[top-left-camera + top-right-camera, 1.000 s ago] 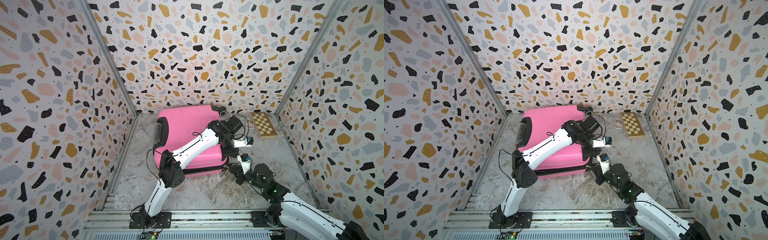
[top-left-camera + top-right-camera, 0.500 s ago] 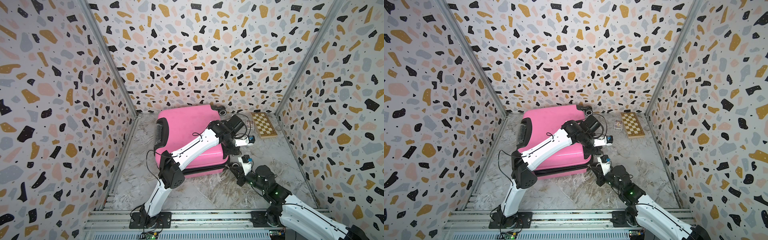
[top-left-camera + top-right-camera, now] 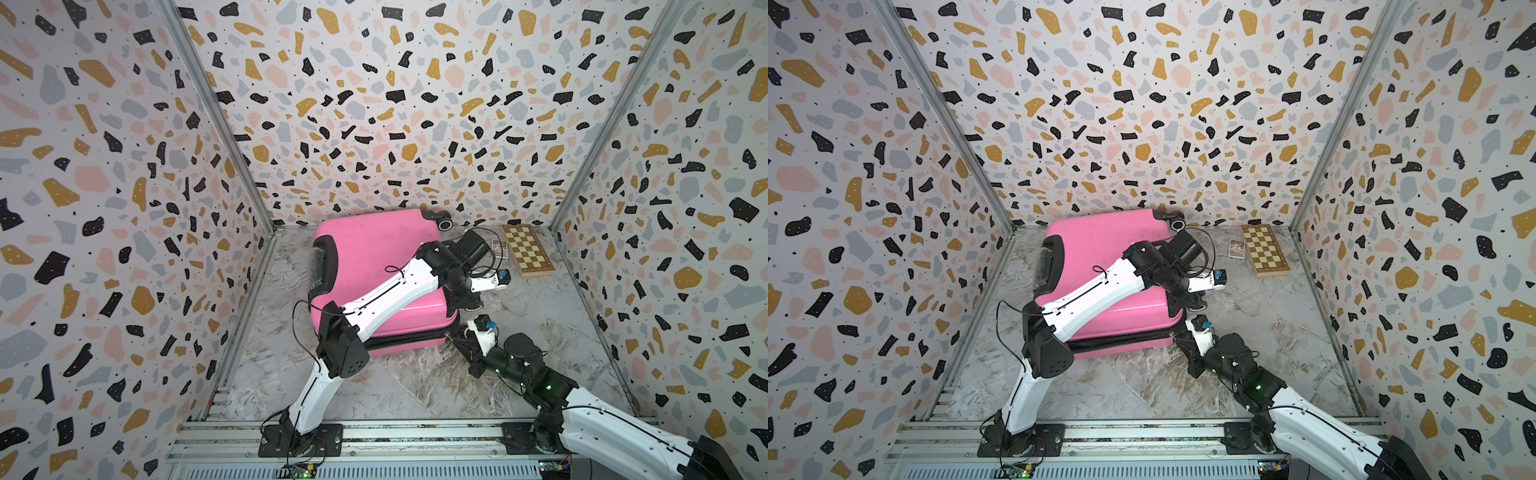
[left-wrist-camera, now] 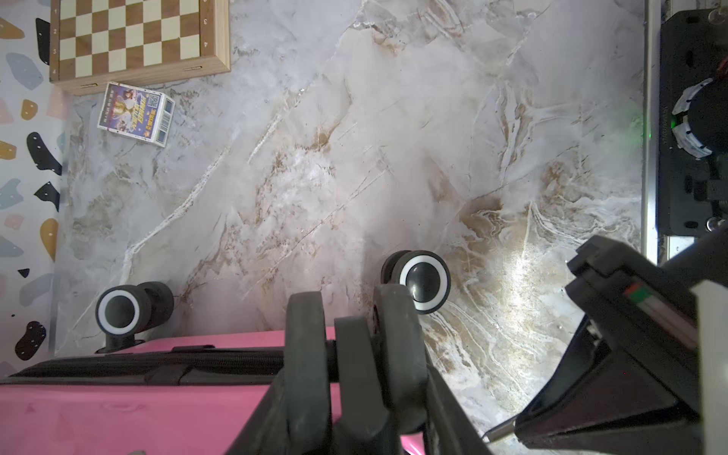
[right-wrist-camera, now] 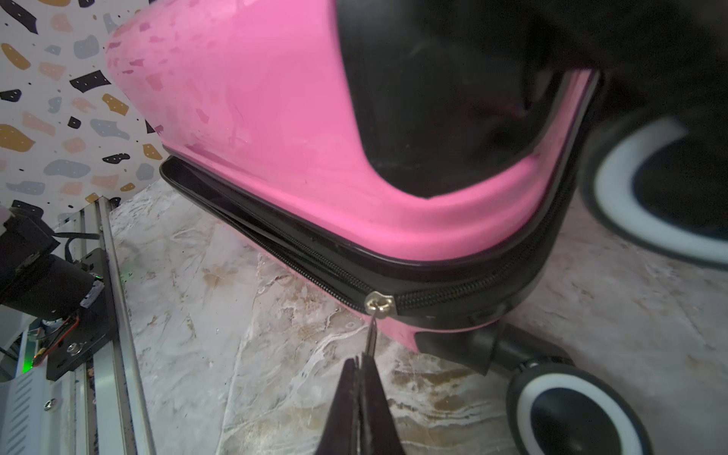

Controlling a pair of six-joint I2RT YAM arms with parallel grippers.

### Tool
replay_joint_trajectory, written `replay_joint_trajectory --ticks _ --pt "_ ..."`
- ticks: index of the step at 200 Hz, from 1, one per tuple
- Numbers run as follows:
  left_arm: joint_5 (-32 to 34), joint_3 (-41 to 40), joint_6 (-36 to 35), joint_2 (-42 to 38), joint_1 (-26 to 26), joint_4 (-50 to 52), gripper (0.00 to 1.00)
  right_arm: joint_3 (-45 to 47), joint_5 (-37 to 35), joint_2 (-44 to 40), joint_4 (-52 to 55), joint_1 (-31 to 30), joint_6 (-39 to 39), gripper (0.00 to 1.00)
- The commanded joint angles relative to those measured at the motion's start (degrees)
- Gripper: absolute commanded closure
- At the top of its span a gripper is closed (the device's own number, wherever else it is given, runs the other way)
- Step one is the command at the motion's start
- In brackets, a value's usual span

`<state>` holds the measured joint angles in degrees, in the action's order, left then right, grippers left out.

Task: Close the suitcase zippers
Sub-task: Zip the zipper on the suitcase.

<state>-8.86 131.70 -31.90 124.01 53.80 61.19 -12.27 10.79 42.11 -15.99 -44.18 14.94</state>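
Observation:
My left gripper should brace the suitcase's handle end (image 3: 319,268) before my right gripper pulls any further, because the zipper slider (image 5: 379,305) is beyond the suitcase's wheel corner that my left gripper is holding.
The pink suitcase (image 3: 365,257) (image 3: 1100,245) lies flat on the marble floor, wheels to the right. Its black zippers (image 5: 465,289) are joined round the wheel corner and gape along the front edge (image 3: 409,340). My right gripper (image 5: 364,364) is shut on the silver pull tab (image 5: 372,335) hanging from the slider (image 5: 379,305), at the near right corner (image 3: 1183,338). My left arm reaches across the lid. The left gripper (image 4: 348,335) clamps a black part at the suitcase's wheel corner (image 3: 465,305), beside a wheel (image 4: 423,281).
A wooden chessboard (image 3: 528,253) (image 4: 138,35) and a small card box (image 3: 1236,248) (image 4: 136,114) lie at the back right. Patterned walls close in on three sides. The aluminium base rail (image 3: 374,432) runs along the front.
Almost nothing differs. My right wrist has edged slightly leftward at the near right corner, still on the pull tab. The left arm stays on the wheel corner.

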Motion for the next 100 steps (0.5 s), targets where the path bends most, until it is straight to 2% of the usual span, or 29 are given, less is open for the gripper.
replay_joint_trajectory --ticks 1,52,100 --pt "6.9 0.3 0.7 -3.6 -2.2 -14.2 1.0 -2.1 9.0 1.1 -2.2 -3.2 -0.9 1.0" --pt "7.4 -3.6 6.2 -3.7 -2.1 -20.2 1.0 -4.5 6.9 7.5 -7.7 -7.1 -0.5 1.0" --pt "6.7 -7.1 8.3 -4.1 -2.1 -22.2 1.0 -6.2 -7.2 11.1 -3.5 -7.9 2.1 1.0"
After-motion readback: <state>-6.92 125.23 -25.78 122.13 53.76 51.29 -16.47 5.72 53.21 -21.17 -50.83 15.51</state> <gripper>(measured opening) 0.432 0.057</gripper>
